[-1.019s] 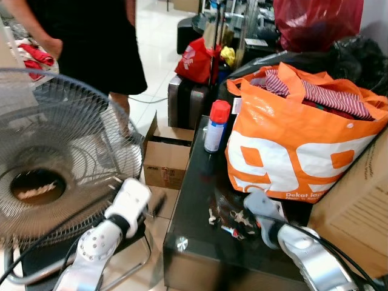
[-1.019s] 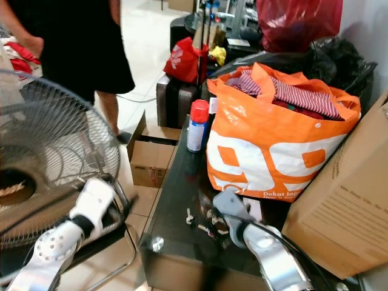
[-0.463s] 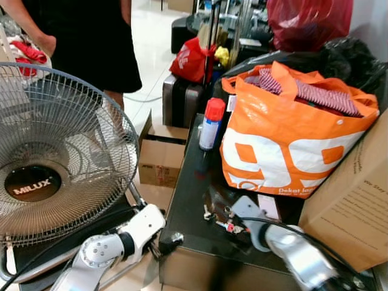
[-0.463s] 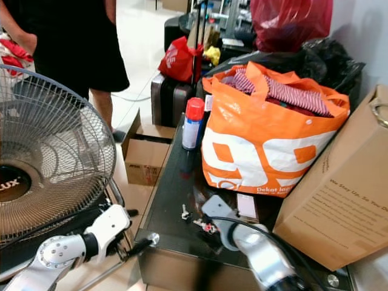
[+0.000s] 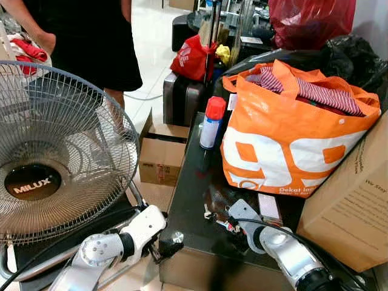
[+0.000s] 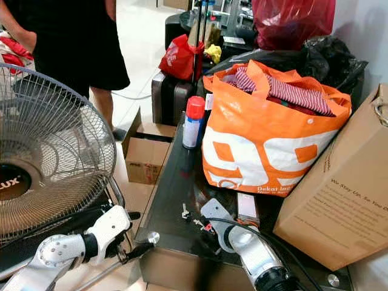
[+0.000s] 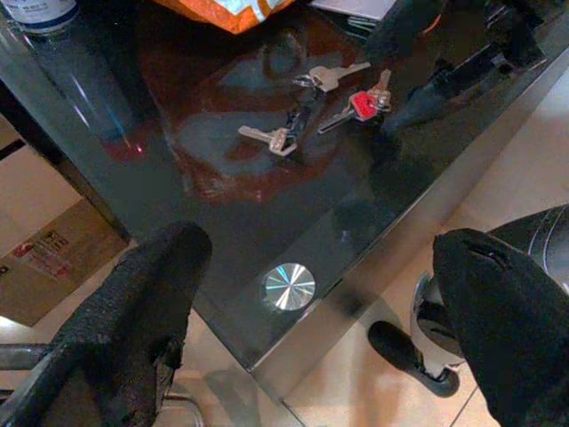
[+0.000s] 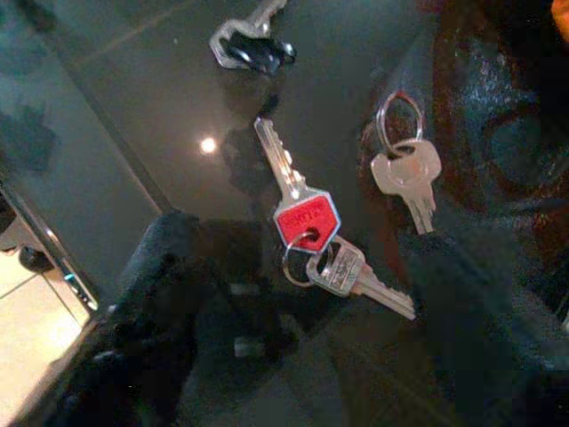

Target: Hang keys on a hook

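The small ring goes loosely through the hole in the red head (image 8: 310,236), so the red key (image 8: 304,212) will swing to the side when I carry the ring.
Several loose keys (image 5: 216,219) lie on the dark glass table (image 5: 194,194) near its front edge. One has a red head (image 8: 305,218) and shares a ring with a silver key (image 8: 356,277). Another silver key on a ring (image 8: 404,169) and a black-headed key (image 8: 252,49) lie close by. My right gripper (image 8: 307,258) hovers low over them, open, with a finger on each side of the red key. My left gripper (image 7: 320,258) is open beside the table's near left corner, by a round metal stud (image 7: 288,286).
An orange bag (image 5: 291,145) of clothes, a red-capped spray can (image 5: 211,123) and a big cardboard box (image 5: 354,200) crowd the table. A standing fan (image 5: 54,151) fills the left. A person (image 5: 91,42) stands behind it. A smaller box (image 5: 163,159) and suitcase (image 5: 182,100) sit on the floor.
The camera has tilted and shifted. My left gripper has dropped from in front of the fan to the table's near corner. The right gripper has settled closer over the keys.
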### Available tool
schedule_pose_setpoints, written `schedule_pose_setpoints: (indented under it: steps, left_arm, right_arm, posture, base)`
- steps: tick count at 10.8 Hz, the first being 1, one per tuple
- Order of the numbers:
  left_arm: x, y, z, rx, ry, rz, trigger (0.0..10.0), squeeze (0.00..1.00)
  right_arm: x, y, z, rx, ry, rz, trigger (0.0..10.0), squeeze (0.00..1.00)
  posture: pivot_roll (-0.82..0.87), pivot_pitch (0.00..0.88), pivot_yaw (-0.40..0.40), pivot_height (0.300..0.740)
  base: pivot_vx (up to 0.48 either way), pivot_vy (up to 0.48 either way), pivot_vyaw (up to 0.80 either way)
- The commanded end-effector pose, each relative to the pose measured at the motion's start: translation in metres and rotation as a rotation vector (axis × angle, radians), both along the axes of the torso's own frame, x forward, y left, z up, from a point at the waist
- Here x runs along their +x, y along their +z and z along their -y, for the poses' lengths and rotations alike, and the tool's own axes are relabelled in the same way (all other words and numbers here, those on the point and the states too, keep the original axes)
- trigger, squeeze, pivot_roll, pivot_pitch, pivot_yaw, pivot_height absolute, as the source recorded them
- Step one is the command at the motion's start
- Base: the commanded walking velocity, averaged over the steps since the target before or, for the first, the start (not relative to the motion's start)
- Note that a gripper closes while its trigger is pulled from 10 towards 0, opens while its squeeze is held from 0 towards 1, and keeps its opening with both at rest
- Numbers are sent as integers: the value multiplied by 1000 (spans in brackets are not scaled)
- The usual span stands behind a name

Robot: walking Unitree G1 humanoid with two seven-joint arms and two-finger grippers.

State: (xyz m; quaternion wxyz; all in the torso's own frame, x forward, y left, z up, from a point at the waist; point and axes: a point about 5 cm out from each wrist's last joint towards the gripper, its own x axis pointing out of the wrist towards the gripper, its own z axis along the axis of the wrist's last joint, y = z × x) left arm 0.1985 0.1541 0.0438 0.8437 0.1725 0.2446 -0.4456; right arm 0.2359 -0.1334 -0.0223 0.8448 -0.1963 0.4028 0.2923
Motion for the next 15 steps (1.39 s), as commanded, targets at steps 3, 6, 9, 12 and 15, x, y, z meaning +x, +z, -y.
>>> schedule_pose_setpoints:
  steps: [3,6,9,12,15]
  left_arm:
    - [-3,4,3,-13,-20,0,10000,0]
    - [-8,4,1,-13,-16,-9,10000,0]
    - [-8,3,-1,-12,-13,-13,10000,0]
    - [-7,3,-2,-12,-12,-15,10000,0]
    - [-8,4,-1,-13,-11,-14,10000,0]
  right_arm:
    - [3,-5,0,-22,-3,10,0,0]
    - [4,-11,0,-47,0,11,0,0]
    - [7,-12,0,-64,-2,16,0,0]
    - [6,-16,2,-84,11,16,0,0]
    - [6,-19,3,-91,19,15,0,0]
  posture:
    - [-3,0,-101,740]
    - [2,0,-105,740]
    - [4,0,-106,740]
    - [-1,0,-109,740]
    - [2,0,-110,740]
  base:
    - [0,0,0]
    - [0,0,0]
    - [0,0,0]
    - [0,0,0]
    - [0,0,0]
